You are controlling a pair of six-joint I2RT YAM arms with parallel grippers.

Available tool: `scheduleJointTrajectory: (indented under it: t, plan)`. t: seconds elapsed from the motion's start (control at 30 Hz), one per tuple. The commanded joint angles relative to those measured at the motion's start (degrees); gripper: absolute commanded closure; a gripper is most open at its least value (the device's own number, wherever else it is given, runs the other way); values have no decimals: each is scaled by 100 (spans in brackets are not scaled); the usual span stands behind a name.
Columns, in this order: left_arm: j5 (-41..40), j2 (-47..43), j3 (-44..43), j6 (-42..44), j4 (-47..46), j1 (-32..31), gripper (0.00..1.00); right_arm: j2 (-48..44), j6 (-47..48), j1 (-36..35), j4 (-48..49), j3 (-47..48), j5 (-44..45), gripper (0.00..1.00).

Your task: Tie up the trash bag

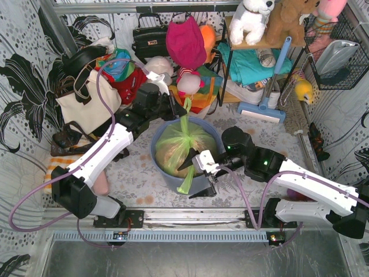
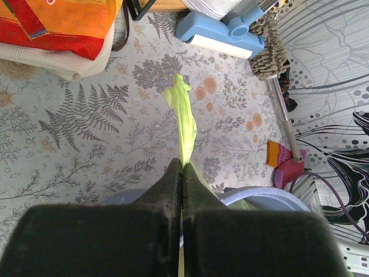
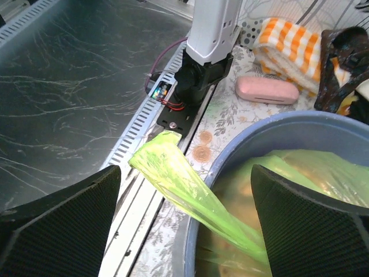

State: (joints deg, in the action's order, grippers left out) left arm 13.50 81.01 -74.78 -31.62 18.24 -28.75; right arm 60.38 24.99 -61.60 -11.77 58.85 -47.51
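Observation:
I should pinch the trash bag's near flap (image 1: 185, 183) with my right gripper before my left gripper pulls the far flap (image 1: 184, 120) away, because the near flap lies free between my right gripper's open fingers.
The lime-green trash bag (image 1: 183, 144) sits in the blue-grey round bin (image 1: 214, 134), with brown scraps showing through. One twisted flap rises at the bin's far rim. My left gripper (image 1: 176, 115) is shut on that flap; in the left wrist view the green strip (image 2: 183, 118) sticks out past the closed fingertips (image 2: 173, 176). A second flap (image 1: 186, 180) hangs over the near rim. My right gripper (image 1: 195, 178) is open around it; in the right wrist view the flap (image 3: 173, 176) lies between the spread fingers (image 3: 63, 222), touching neither.
A white tote bag (image 1: 86, 107), handbags, clothes and soft toys crowd the back. A blue floor sweeper (image 1: 262, 108) lies at the back right. A pink case (image 3: 266, 89) and an orange checked cloth (image 3: 291, 43) lie left of the bin. The metal base rail (image 1: 190, 218) runs along the near edge.

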Motion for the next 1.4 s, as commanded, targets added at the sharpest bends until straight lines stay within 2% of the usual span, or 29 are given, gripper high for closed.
scheduleJointTrajectory:
  t: [0.0, 0.03, 0.07, 0.17, 0.27, 0.37, 0.53, 0.7, 0.8, 0.93, 1.07, 1.2, 1.37]
  plan:
    - [-76, -165, 67, 108, -100, 58, 100, -112, 829, -18, 104, -89, 16, 8]
    - [-68, -163, 75, 92, -101, 59, 100, -118, 881, -17, 196, -119, 127, 11]
    - [-67, -173, 66, 93, -109, 55, 100, -140, 885, -14, 368, -164, 270, 19]
    - [-74, -194, 48, 93, -128, 55, 100, -284, 845, -16, 761, -288, 514, 51]
    - [-96, -196, -24, 103, -150, 63, 100, -369, 855, -13, 850, -225, 513, 73]
    - [-153, -196, -217, 123, -201, 63, 100, -406, 821, -13, 821, -38, 334, 100]
    - [-531, -111, -1101, 304, -159, 80, 100, -499, 515, -18, 1141, 288, 94, 100]
    - [-1128, -20, -1727, 450, -91, 110, 100, -465, -165, -17, 1371, 765, -609, 100]
    - [-995, 123, -1614, 397, -156, 167, 100, -520, -724, -17, 1794, 426, -894, 100]
    - [-672, 312, -961, 236, -396, 168, 100, -562, -1762, -18, 2731, -582, -1108, 100]
    - [-735, 381, -375, 178, -541, 168, 100, -574, -2631, -16, 3774, -1334, -1268, 100]
    - [-979, 371, -401, 278, -517, 211, 100, -602, -2514, -15, 3748, -1169, -1219, 100]
    - [-1233, 395, -1404, 525, -239, 257, 100, -348, -1839, -16, 2993, -100, -1080, 100]
